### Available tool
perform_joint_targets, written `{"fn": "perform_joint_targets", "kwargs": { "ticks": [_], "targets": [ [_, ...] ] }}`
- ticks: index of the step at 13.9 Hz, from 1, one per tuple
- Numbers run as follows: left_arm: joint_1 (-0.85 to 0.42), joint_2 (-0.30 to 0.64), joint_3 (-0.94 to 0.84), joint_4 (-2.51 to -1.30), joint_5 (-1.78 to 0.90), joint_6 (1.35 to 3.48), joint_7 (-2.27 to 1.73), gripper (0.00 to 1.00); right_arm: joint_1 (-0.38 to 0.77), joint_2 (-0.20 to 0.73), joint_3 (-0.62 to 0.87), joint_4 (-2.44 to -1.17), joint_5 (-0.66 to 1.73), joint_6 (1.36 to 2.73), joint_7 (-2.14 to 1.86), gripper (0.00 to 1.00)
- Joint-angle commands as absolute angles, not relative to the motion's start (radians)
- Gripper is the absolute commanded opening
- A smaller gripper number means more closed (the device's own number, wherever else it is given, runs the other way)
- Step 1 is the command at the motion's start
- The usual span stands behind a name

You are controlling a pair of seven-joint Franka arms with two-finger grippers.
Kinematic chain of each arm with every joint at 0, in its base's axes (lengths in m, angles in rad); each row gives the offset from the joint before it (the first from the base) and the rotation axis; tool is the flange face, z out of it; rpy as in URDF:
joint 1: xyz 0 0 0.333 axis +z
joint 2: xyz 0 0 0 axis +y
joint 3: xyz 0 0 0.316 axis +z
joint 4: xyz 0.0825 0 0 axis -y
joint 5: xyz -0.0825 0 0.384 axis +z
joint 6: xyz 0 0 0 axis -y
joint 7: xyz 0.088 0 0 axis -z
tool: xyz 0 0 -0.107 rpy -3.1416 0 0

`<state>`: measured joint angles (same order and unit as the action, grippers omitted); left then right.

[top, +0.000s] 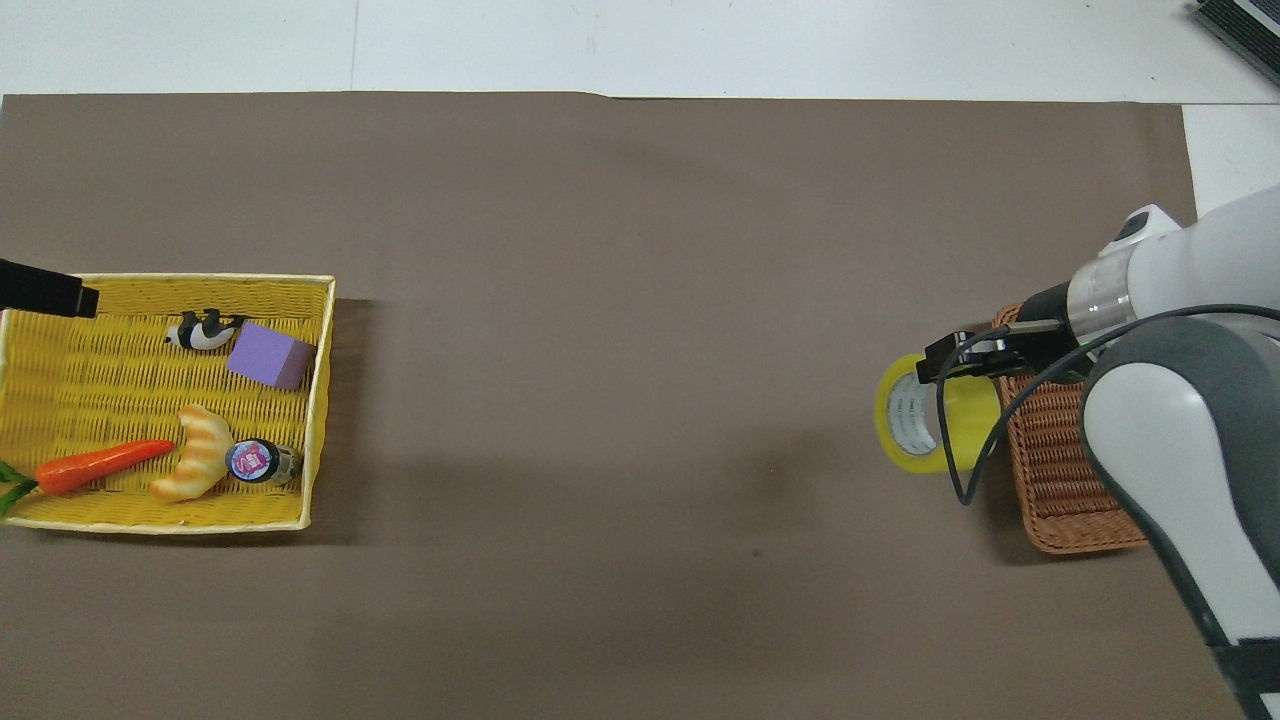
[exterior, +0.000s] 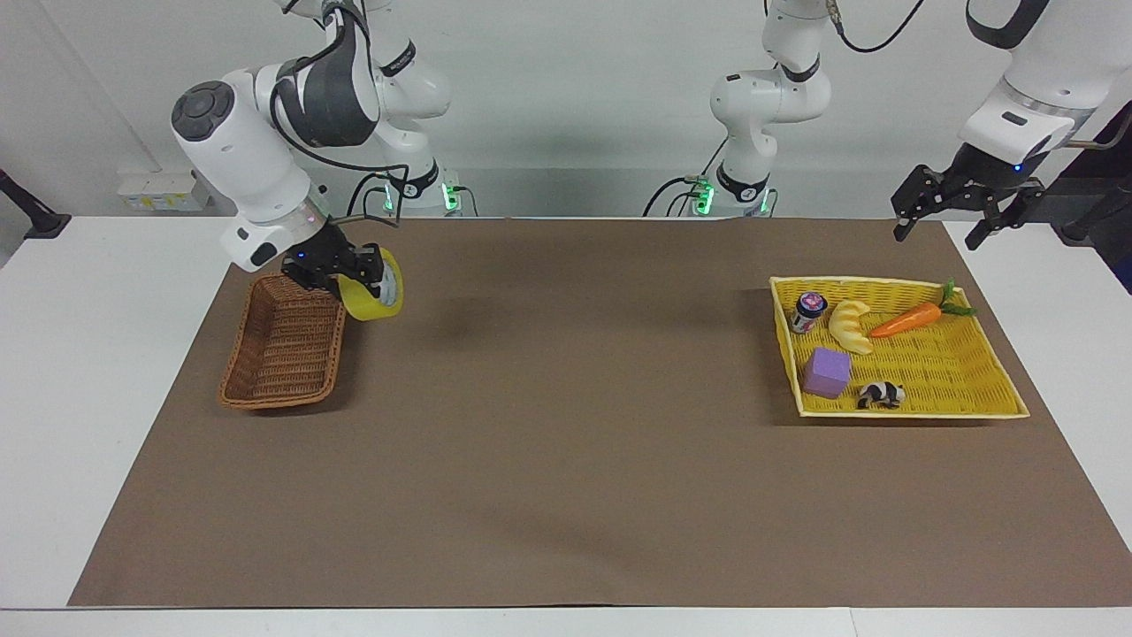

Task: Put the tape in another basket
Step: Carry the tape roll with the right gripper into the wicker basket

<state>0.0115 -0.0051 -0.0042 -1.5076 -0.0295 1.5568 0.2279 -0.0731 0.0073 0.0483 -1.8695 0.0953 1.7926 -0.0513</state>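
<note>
I should keep moving my right gripper over the basket point(exterior: 286, 334), lower it and let go inside, because the yellow tape point(top: 913, 414) is hanging by its rim next to the empty brown wicker basket.
The yellow tape point(exterior: 378, 292) point(top: 922, 427) hangs in the air with my right gripper point(exterior: 358, 276) point(top: 962, 362) shut on its rim, its pale core turned sideways. It is over the mat right at the brown wicker basket point(exterior: 283, 347) point(top: 1062, 470), beside the basket's long side that faces the table's middle and just outside its rim. The basket holds nothing that I can see. My left gripper point(exterior: 937, 237) is open and raised high over the table's edge at the left arm's end. In the overhead view only one of its fingers point(top: 45, 292) shows.
A flat yellow woven tray point(exterior: 911, 412) point(top: 318, 400) lies at the left arm's end. It holds a carrot point(exterior: 906, 320), a croissant toy point(exterior: 851, 326), a small jar point(exterior: 807, 311), a purple block point(exterior: 827, 372) and a panda figure point(exterior: 881, 395). A brown mat point(exterior: 566, 460) covers the table.
</note>
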Motion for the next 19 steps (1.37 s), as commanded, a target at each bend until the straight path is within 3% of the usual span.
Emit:
{"fn": "perform_joint_targets", "kwargs": {
  "ticks": [1, 9, 14, 15, 16, 19],
  "targets": [
    [0.025, -0.038, -0.017, -1.523, -0.026, 1.522, 0.236, 1.0, -0.158, -0.028, 0.063, -1.916, 0.007, 1.796, -0.067, 0.0],
    [0.026, -0.038, -0.018, -1.52, -0.026, 1.525, 0.229, 1.0, -0.316, -0.002, 0.061, -2.037, -0.049, 1.973, -0.123, 0.0],
    [0.023, -0.026, -0.018, -1.509, -0.029, 1.522, 0.229, 1.0, -0.34, 0.047, 0.061, -2.112, -0.06, 2.043, -0.127, 0.0],
    [0.02, -0.026, -0.02, -1.509, -0.029, 1.523, 0.229, 1.0, -0.345, 0.052, 0.061, -2.114, -0.06, 2.06, -0.127, 0.16],
    [0.014, -0.026, -0.02, -1.509, -0.028, 1.523, 0.229, 1.0, -0.344, 0.052, 0.061, -2.112, -0.06, 2.059, -0.124, 0.99],
    [0.014, -0.026, -0.02, -1.506, -0.031, 1.525, 0.226, 1.0, -0.33, 0.052, 0.063, -2.079, -0.061, 2.026, -0.127, 1.0]
  ]
}}
